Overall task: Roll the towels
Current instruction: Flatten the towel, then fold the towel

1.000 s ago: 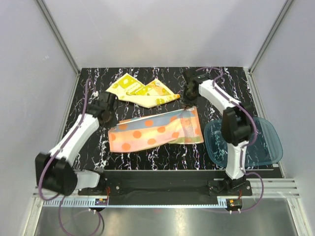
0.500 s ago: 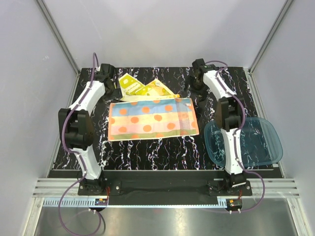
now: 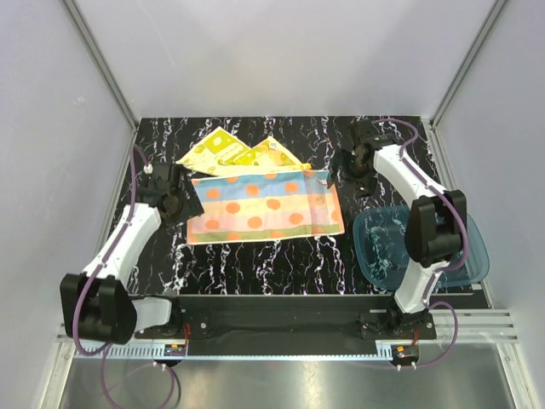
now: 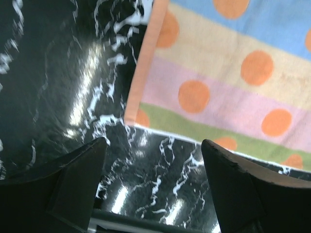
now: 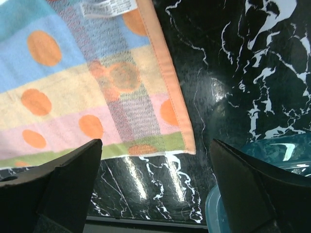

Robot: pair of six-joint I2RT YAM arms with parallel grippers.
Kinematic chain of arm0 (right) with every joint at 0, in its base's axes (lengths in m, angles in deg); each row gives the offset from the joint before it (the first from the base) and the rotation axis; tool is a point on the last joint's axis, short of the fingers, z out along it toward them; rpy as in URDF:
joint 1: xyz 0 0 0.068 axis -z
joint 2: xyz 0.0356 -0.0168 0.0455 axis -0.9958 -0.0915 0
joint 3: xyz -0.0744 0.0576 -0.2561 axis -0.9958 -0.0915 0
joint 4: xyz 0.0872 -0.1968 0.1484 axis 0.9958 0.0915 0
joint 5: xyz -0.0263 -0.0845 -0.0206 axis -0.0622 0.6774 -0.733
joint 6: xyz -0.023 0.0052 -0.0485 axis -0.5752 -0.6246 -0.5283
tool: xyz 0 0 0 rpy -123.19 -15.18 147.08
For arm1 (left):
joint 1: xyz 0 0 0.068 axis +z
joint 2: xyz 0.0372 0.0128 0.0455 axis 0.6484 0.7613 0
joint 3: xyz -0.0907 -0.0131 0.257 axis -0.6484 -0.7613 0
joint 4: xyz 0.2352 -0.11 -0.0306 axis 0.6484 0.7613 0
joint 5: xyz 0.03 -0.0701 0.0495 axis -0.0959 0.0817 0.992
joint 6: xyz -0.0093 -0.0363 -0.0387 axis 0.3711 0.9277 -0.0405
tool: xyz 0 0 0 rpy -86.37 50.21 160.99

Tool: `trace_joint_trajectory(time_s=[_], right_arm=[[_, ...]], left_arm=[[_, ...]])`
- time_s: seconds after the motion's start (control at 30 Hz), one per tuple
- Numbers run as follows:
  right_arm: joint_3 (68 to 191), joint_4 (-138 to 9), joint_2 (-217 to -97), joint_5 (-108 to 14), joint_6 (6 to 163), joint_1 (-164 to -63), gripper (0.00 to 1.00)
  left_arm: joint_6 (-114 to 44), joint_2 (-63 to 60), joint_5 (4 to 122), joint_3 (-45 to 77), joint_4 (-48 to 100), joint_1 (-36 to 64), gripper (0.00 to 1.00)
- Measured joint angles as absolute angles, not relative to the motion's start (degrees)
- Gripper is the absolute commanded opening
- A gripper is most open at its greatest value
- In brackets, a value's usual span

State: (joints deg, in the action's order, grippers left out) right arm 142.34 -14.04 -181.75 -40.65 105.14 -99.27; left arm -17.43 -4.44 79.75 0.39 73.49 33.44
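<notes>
My gripper will fold the striped towel (image 3: 266, 210) over, and the towel should then show a hidden orange bottom side with pale dots, because orange dots (image 3: 255, 222) break up the stripes.
The orange-dotted striped towel (image 3: 266, 205) lies spread flat in the middle of the black marbled table; its left edge (image 4: 228, 82) and its right edge (image 5: 97, 92) show in the wrist views. The yellow patterned towel (image 3: 243, 155) lies crumpled behind it, partly under its far edge. My left gripper (image 3: 174, 198) hovers just off the striped towel's left edge, open and empty (image 4: 153, 179). Off the towel's right edge, my right gripper (image 3: 351, 170) is open too, nothing between its fingers (image 5: 155, 187).
A translucent blue plastic tray (image 3: 464, 247) sits at the right near edge, partly beneath the right arm; its rim (image 5: 218, 208) shows in the right wrist view. Grey walls enclose the table on three sides.
The striped towel went from skewed and half folded to spread flat. Both grippers opened and let go of it; the left then drew back toward the near left, the right moved slightly right.
</notes>
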Motion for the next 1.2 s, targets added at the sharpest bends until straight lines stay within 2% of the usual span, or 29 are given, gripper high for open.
trace_joint_trajectory(time_s=[0.17,0.2,0.43,0.9,1.2], right_arm=[[137.2,-16.1,-175.8,-43.8,103.7,-99.3,1.00],[136.9,-16.4,-174.9,-44.6,103.2,-99.3,1.00],[136.7,-17.2,-170.2,-46.1,100.5,-99.3,1.00],[130.3,-17.4,-162.0,-48.8,99.3,-99.3,0.92],[129.1,-18.2,-162.0,-50.8,99.1,-99.3,0.77]], left_arm=[[-11.3,-13.0,76.4,-9.0,73.4,33.4,0.79],[-10.2,-14.0,76.1,-10.2,73.3,33.4,0.74],[-2.8,-18.2,76.0,-20.0,70.3,33.4,0.67],[0.5,-9.4,80.7,-21.5,61.8,33.4,0.65],[1.4,-3.9,83.8,-21.2,59.2,33.4,0.54]])
